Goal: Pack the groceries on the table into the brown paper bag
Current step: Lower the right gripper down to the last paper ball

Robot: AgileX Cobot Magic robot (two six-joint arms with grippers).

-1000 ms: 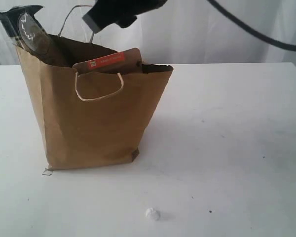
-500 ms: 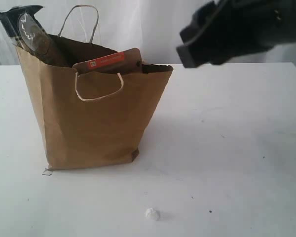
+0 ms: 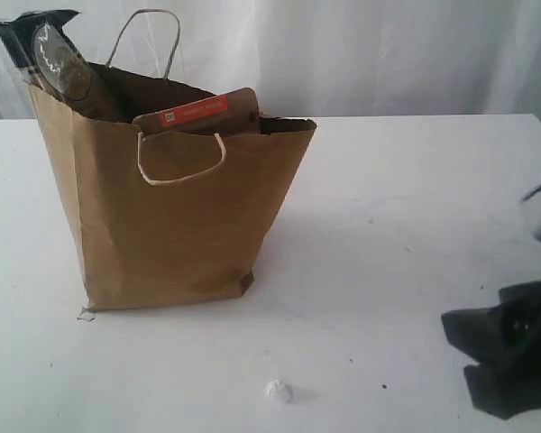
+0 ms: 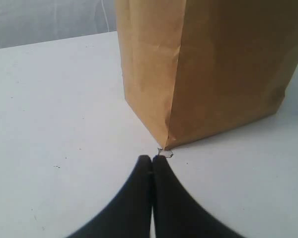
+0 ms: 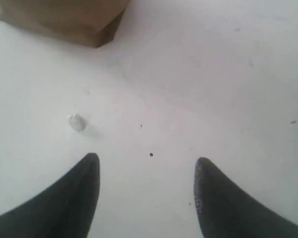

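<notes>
I expect the tiny white lump (image 3: 279, 391) to come free in one piece when I lift it, because it stands up with a soft shadow (image 5: 92, 132) next to it.
The brown paper bag (image 3: 171, 216) stands upright on the white table (image 3: 406, 189), left of the middle. A brown orange-labelled pouch (image 3: 203, 112) pokes out of the bag's top. A long dark spaghetti packet (image 3: 50, 50) sticks up at the bag's back left corner. The other groceries are hidden. My right gripper (image 3: 460, 356) hangs low over the table at the front right, open and empty (image 5: 146, 163). My left gripper (image 4: 152, 159) is shut on nothing, its tips well out in front of the bag (image 4: 166, 144); the exterior view does not show it.
A tiny white lump (image 3: 278, 391) lies on the table in front of the bag, also seen as a white lump (image 5: 76, 122) ahead of my right gripper. A small scrap of clear tape (image 4: 167, 154) sticks out at the bag's corner. White curtains hang behind.
My right arm has swung from above the bag's top out to the right and down to the table's front right. The bag and its contents have not moved.
</notes>
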